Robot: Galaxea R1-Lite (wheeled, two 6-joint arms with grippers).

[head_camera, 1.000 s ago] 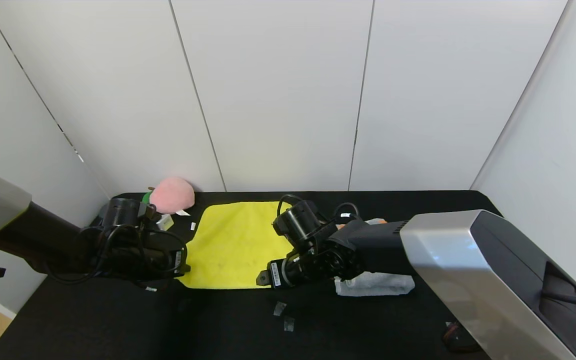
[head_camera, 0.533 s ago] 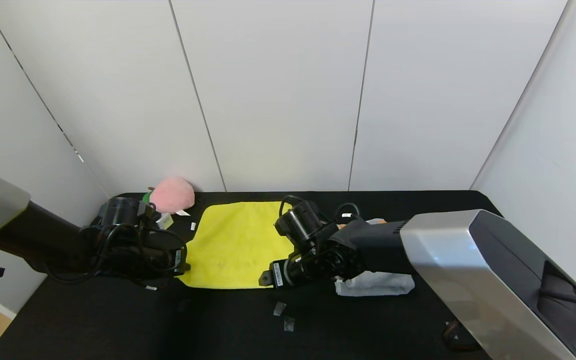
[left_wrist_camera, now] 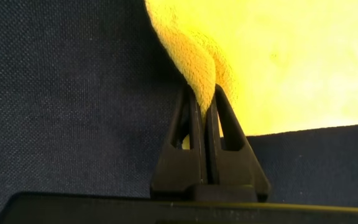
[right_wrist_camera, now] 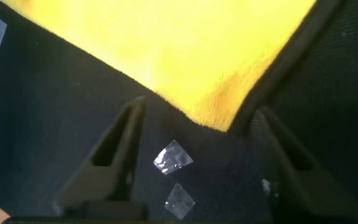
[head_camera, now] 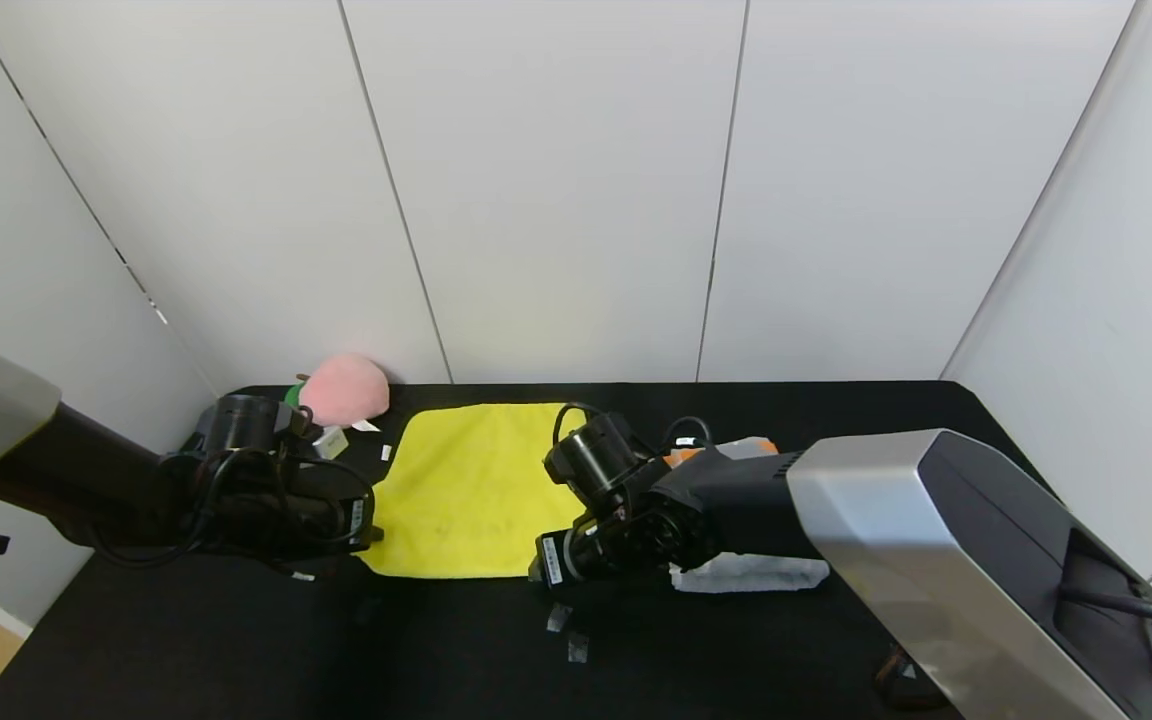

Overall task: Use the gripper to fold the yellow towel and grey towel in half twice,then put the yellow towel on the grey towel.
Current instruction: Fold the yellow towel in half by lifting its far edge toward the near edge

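Observation:
The yellow towel's free near corner [right_wrist_camera: 221, 124] only just reaches past the fingers of the robot's right gripper, so that gripper should open wider and move in over the cloth [right_wrist_camera: 216, 99] before it closes.
The yellow towel [head_camera: 471, 490] lies flat on the black table, a dark shadow showing along one edge in the right wrist view. My left gripper [head_camera: 368, 535] is shut on the towel's near left corner [left_wrist_camera: 197, 59], the cloth bunched up between its fingers [left_wrist_camera: 229, 134]. My right gripper [right_wrist_camera: 199, 111] stands open over the near right corner [right_wrist_camera: 216, 102], one finger to each side of it, low on the table. The grey towel [head_camera: 751, 572] lies to the right, mostly hidden under my right arm, with an orange band [head_camera: 736, 449] showing at its far end.
A pink plush peach [head_camera: 344, 390] sits at the back left by the wall. Small clear tape scraps [head_camera: 568, 632] lie on the black table [head_camera: 186, 640] just in front of the right gripper. White wall panels close in the back and both sides.
My right arm has shifted slightly left and toward me, bringing its gripper down at the yellow towel's near right corner and uncovering more of the grey towel's orange band. The left arm has not moved.

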